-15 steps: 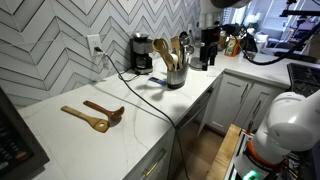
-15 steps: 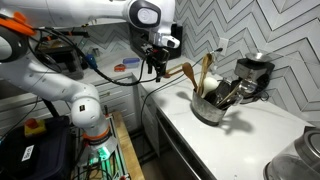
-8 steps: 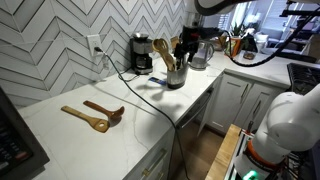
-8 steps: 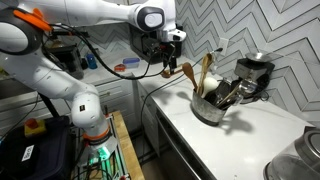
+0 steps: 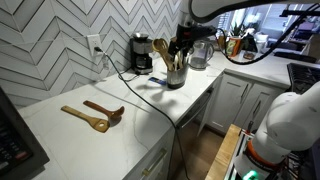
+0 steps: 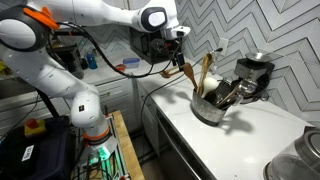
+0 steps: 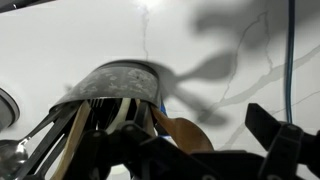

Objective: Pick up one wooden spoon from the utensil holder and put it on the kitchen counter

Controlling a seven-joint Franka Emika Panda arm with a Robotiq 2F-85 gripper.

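Note:
I can see the wooden spoon's bowl (image 7: 188, 133) leaning clear of the other utensils between my open fingers, so my gripper goes on moving in before it closes on that bowl (image 6: 188, 71).
The grey metallic utensil holder (image 5: 176, 76) stands on the white kitchen counter (image 5: 150, 115) and holds several utensils. Light-tan wooden spoons (image 5: 161, 47) stick up out of it. In an exterior view the holder (image 6: 209, 109) shows a pale spoon (image 6: 205, 70) rising from it. My gripper (image 5: 180, 52) hangs just above the holder's utensils, and its fingers look open and empty (image 6: 171, 64). In the wrist view the holder's rim (image 7: 112, 78) is below me, and a wooden spoon bowl (image 7: 187, 130) lies between the dark fingers (image 7: 272, 135).
A golden-orange utensil (image 5: 86, 119) and a dark reddish-brown spoon (image 5: 106, 110) lie on the counter. A black coffee maker (image 5: 143, 52) and a kettle (image 5: 199, 55) flank the holder. A black cable (image 5: 150, 95) crosses the counter.
My arm has swung in from the kettle side towards the holder. The gripper now sits over the utensils. Nothing has been picked up.

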